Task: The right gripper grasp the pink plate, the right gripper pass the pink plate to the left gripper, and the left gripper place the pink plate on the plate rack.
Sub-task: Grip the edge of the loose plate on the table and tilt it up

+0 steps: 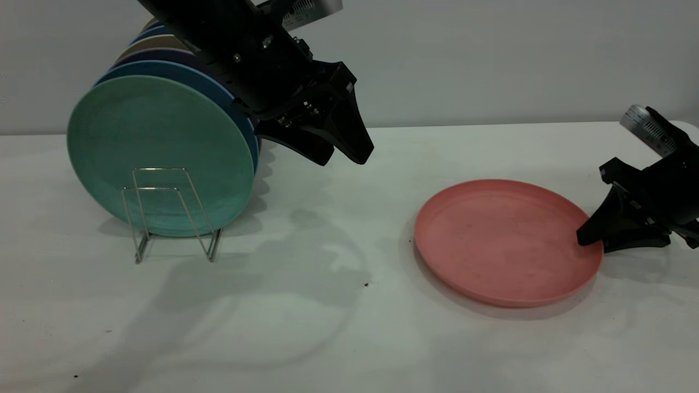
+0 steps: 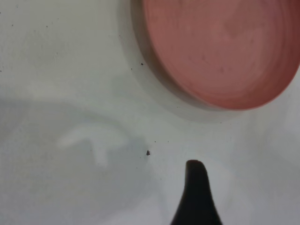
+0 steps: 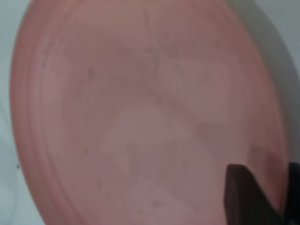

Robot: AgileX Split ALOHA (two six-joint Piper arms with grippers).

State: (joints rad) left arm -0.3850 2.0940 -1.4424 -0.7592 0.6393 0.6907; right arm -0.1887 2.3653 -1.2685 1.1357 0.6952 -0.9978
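The front wire loops have an empty slot (image 1: 159, 179) between them. The pink plate (image 1: 509, 242) will slide in and stand upright when I lower it.
The pink plate (image 1: 505, 240) lies flat on the white table, right of centre. My right gripper (image 1: 592, 244) is at the plate's right rim, with one finger on the inside face and the other at the outer edge, closed on the rim. In the right wrist view the plate (image 3: 140, 112) fills the frame and the rim sits between the fingers (image 3: 241, 190). My left gripper (image 1: 344, 161) hangs open and empty above the table between the plate rack (image 1: 164, 210) and the plate. One of its fingertips (image 2: 194, 171) shows in the left wrist view, short of the plate (image 2: 220, 47).
A teal-green plate (image 1: 158, 142) stands upright in the rack, with several blue, purple and beige plates (image 1: 180, 71) behind it. The rack's front wire loops stand before the teal plate. The table (image 1: 327, 327) has small dark specks.
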